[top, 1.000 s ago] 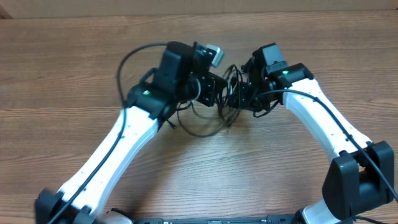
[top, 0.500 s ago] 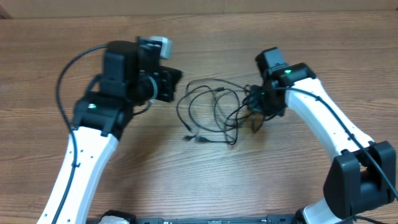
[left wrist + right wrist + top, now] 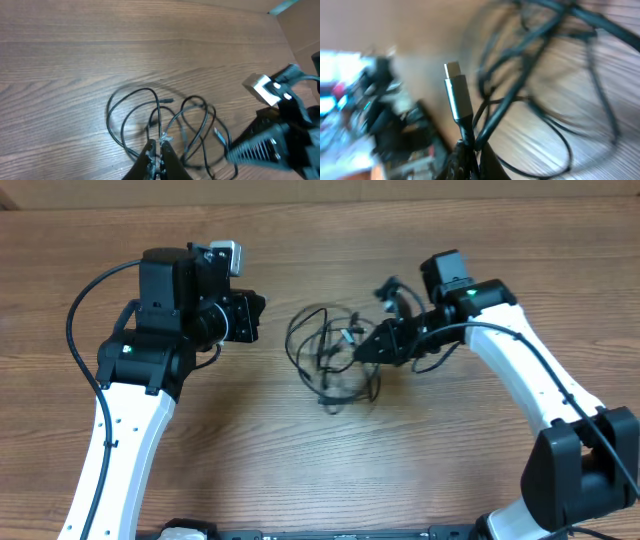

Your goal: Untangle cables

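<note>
I should use my left gripper to pinch a cord in the tangle's middle (image 3: 322, 352) and lift it clear, because crossing loops (image 3: 512, 94) crowd the cord of the silver-tipped plug in my right gripper.
The cables (image 3: 325, 360) are thin black cords in a loose tangle of loops at the middle of the wooden table. My right gripper (image 3: 362, 352) is at the tangle's right side, shut on the cords. In the right wrist view the fingers (image 3: 470, 147) pinch a cord just below a silver-tipped plug (image 3: 456, 97), with blurred loops (image 3: 545, 60) beyond. My left gripper (image 3: 258, 315) is shut and empty, a short way left of the loops and apart from them. In the left wrist view its closed tips (image 3: 160, 146) point at the cables (image 3: 135, 115), with the right gripper (image 3: 250, 147) at the right.
The wooden table (image 3: 300, 460) runs under everything. Its far edge (image 3: 320, 202) lies along the top of the overhead view. The thicker black arm wire (image 3: 85, 310) arcs out to the left of the left arm.
My left arm has drawn back to the left, away from the cables. My right gripper has pushed left into the bundle, and the loops are still tangled.
</note>
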`<state>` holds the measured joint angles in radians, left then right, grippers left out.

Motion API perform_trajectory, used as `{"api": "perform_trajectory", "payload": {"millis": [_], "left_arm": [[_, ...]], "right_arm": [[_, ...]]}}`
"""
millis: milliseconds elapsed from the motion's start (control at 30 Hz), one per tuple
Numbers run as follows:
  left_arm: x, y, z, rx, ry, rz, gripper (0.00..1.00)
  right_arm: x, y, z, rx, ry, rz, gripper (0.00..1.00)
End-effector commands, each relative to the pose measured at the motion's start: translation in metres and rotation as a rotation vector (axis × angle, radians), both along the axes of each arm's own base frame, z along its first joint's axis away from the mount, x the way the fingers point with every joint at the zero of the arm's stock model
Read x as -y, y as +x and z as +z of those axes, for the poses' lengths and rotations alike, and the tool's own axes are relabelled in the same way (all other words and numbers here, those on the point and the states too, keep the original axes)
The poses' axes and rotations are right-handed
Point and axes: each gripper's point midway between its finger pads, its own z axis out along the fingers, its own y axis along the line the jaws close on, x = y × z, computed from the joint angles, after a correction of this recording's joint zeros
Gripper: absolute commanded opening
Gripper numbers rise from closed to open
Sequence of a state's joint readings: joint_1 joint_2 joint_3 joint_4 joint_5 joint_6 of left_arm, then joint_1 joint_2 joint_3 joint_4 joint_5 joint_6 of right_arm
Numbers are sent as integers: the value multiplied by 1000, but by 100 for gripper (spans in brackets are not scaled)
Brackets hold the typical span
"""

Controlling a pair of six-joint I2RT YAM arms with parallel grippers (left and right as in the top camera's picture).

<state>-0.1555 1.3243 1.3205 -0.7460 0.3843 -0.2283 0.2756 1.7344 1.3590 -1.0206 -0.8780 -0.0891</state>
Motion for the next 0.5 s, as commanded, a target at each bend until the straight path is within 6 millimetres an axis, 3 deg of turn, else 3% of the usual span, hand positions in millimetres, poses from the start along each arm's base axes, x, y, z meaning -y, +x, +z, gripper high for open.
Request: {"api": "perform_trajectory", "payload": {"millis": [0, 100, 167, 300, 367, 400, 467], "left_arm": [[2, -2, -5, -22, 13, -23, 9], [2, -3, -19, -77, 20, -25, 9], [7, -5, -27, -111, 15, -41, 8], [28, -7, -38, -156, -23, -114, 9], [35, -8, -47, -179, -18, -134, 10], [40, -8, -53, -199, -15, -146, 15], [48, -9, -64, -232, -7, -165, 30]], "right_arm": [[-26, -14, 28, 93, 184, 143, 6], [-19, 0, 11, 104, 59, 76, 10], [-12, 11, 1, 76, -24, -6, 6], [-10, 17, -1, 91, -45, -26, 4], [-3, 22, -8, 96, -101, -60, 16], [6, 28, -16, 85, -171, -115, 24], [27, 38, -32, 65, -318, -230, 28]]}}
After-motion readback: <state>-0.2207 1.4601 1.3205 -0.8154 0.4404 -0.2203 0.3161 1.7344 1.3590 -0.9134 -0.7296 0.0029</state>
